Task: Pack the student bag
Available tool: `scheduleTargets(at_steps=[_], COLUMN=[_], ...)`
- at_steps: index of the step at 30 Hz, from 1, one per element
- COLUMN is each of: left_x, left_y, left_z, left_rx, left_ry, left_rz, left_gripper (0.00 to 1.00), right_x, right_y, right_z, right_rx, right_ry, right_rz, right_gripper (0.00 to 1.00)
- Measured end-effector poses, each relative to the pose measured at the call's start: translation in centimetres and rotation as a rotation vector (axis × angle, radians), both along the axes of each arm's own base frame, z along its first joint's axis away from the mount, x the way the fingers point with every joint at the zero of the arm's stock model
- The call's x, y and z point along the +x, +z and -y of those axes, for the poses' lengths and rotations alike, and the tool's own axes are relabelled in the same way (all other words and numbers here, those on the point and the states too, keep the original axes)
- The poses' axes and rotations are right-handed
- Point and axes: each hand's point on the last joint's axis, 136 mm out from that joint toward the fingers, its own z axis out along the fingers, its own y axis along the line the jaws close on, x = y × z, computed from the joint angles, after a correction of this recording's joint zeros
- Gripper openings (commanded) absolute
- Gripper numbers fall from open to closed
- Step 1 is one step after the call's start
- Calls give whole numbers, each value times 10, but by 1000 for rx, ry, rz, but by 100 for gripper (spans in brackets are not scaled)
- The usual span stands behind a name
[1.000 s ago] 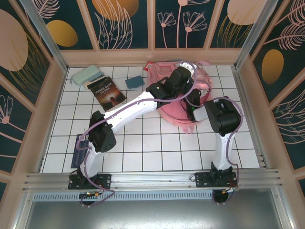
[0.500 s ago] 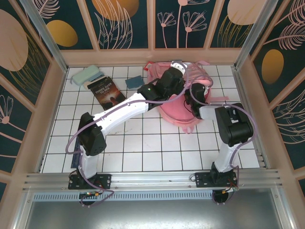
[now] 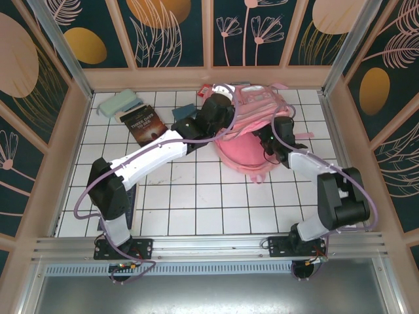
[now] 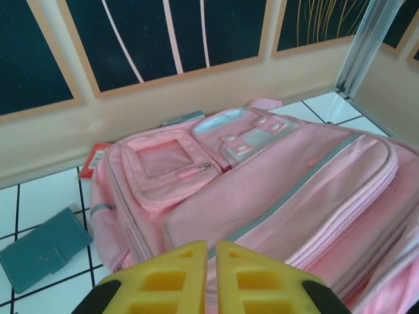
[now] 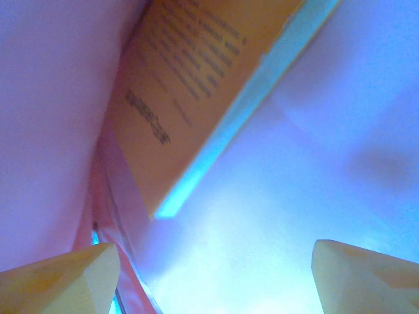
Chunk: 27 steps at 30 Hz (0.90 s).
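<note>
I should have my left gripper leave the bag and slide the dark flat item (image 3: 130,210) onto the middle tiles (image 3: 173,187), because the item is far from my right gripper.
The student bag (image 3: 243,157), a big pink backpack, lies at the back right of the tiled table. Its front pockets and pale stripe face the left wrist camera (image 4: 281,196). My left gripper (image 3: 226,121) sits at the bag's near left edge. Its yellow fingers (image 4: 177,275) are pressed almost together (image 4: 211,247) with a thin strip of pink fabric in the slit. My right gripper (image 3: 267,139) reaches into the bag's mouth. It stands wide open (image 5: 216,252) with nothing between the fingers. Ahead of it inside the bag, a book with an orange printed cover (image 5: 190,72) leans against the pink lining (image 5: 46,131).
A dark book (image 3: 147,127) and a pale green case (image 3: 118,103) lie at the back left. A teal wallet (image 3: 185,111) (image 4: 42,255) rests just left of the bag. A red card (image 4: 95,160) lies by the back wall. A dark flat item (image 3: 105,208) lies at the near left.
My left arm has swung left from over the bag's middle to its left edge, uncovering the front pockets. My right arm has stretched out, its elbow dropping to the right.
</note>
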Motion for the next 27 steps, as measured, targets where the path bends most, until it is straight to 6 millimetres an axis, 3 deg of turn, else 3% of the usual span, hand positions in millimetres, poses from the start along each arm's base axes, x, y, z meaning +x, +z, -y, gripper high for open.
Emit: scheduleTargets(at_steps=[5, 9, 10, 11, 12, 18, 19, 24, 27], left_x=[-4, -11, -12, -13, -15, -20, -21, -29, -42], left_y=[-15, -21, -20, -20, -19, -34, -41, -89, -112], left_z=[-8, -29, -36, -44, -52, -108, -119, -190, -230], left_rx=[-9, -30, -40, -51, -59, -121, -125, -151, -180], left_ry=[19, 66, 85, 105, 127, 279, 305, 490, 598], left_rz=[-21, -23, -20, -18, -16, -32, -44, -135, -177], left_gripper=[13, 15, 18, 27, 31, 35, 46, 80, 91], right_x=[-33, -65, -73, -80, -84, -101, -103, -108, -106], right_y=[-7, -10, -8, -5, -1, 39, 43, 52, 55], right_z=[7, 13, 13, 11, 8, -35, -43, -82, -101], right_rx=[-110, -166, -176, -181, -187, -201, -203, -215, -224], right_ry=[91, 147, 166, 185, 206, 376, 403, 521, 565], right_rz=[-51, -76, -72, -65, -47, 127, 146, 214, 241], right_gripper=[68, 64, 64, 65, 66, 69, 70, 71, 71])
